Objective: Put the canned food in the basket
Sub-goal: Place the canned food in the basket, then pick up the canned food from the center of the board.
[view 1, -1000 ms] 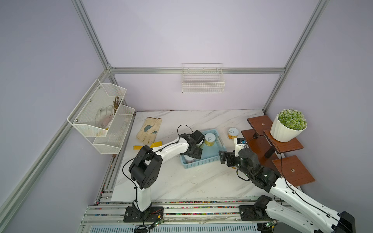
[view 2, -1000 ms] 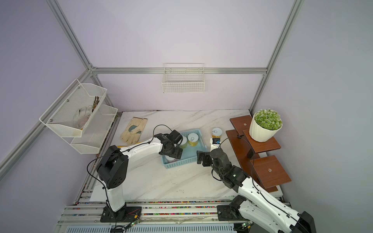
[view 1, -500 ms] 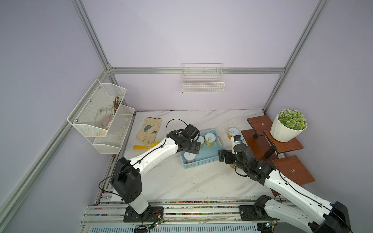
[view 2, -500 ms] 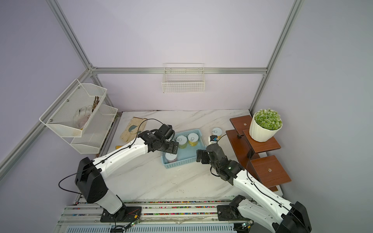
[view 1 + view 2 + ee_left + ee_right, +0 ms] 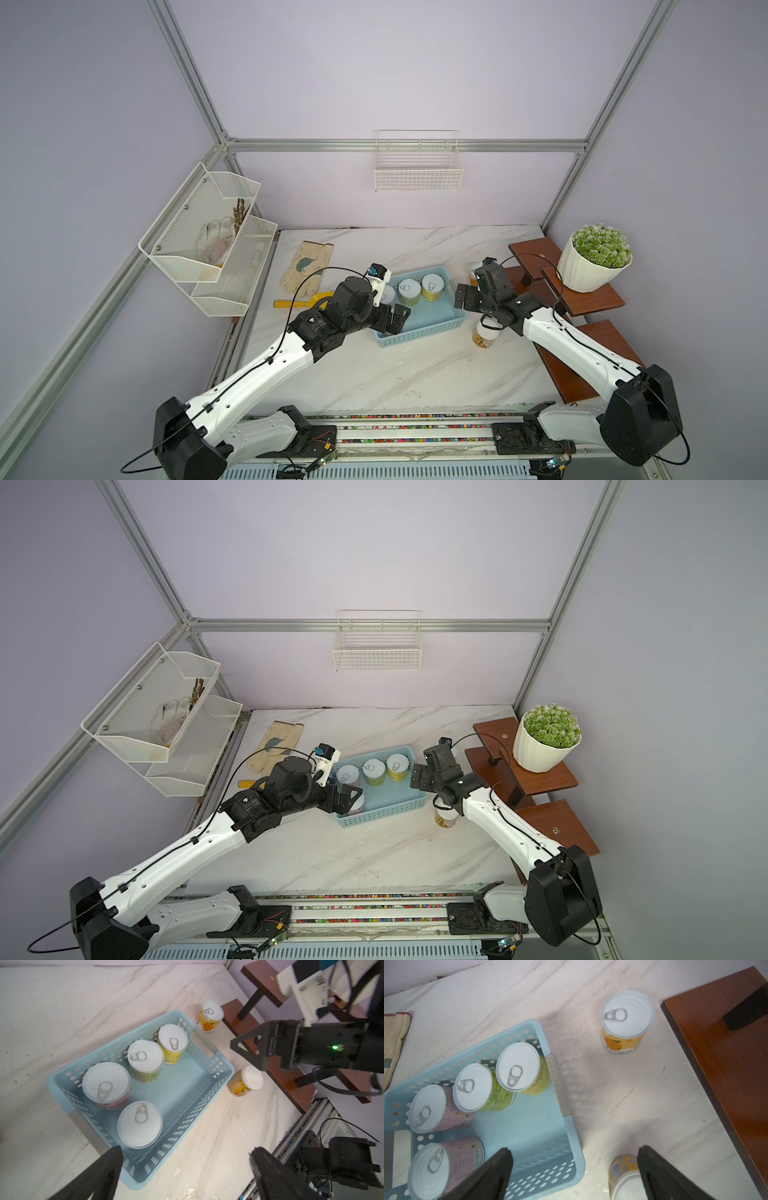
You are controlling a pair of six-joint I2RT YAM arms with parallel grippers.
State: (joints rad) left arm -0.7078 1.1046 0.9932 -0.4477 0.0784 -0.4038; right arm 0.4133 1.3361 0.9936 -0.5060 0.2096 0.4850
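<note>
The farther orange can [image 5: 628, 1016] stands clear of the basket and shelf, so the robot's right gripper keeps moving toward that can until the open fingers are on either side of it.
The light-blue basket [image 5: 439, 312] [image 5: 395, 798] [image 5: 182, 1084] [image 5: 525, 1126] stands mid-table. Inside it are two pink cans [image 5: 106, 1084] [image 5: 139, 1124], a green can [image 5: 145, 1059] [image 5: 409, 291] and a yellow can [image 5: 173, 1042] [image 5: 433, 286]. Two orange cans stand on the table to its right: one [image 5: 627, 1020] [image 5: 209, 1016] farther back, one [image 5: 485, 334] [image 5: 625, 1176] nearer the front. My left gripper [image 5: 395, 318] [image 5: 186, 1151] hangs open and empty above the basket's near-left corner. My right gripper [image 5: 461, 296] [image 5: 575, 1150] is open and empty above the basket's right edge, the nearer orange can just below one finger.
A stepped brown wooden shelf [image 5: 598, 295] with a potted plant [image 5: 596, 257] fills the right side. A beige glove [image 5: 305, 268] and a yellow-handled tool [image 5: 291, 302] lie left of the basket. A white mesh rack [image 5: 212, 241] and a wire wall basket [image 5: 417, 168] hang on the walls.
My left gripper has opened fully and drawn back from inside the basket to its near-left corner, leaving a pink can there. The right gripper has shifted slightly farther back.
</note>
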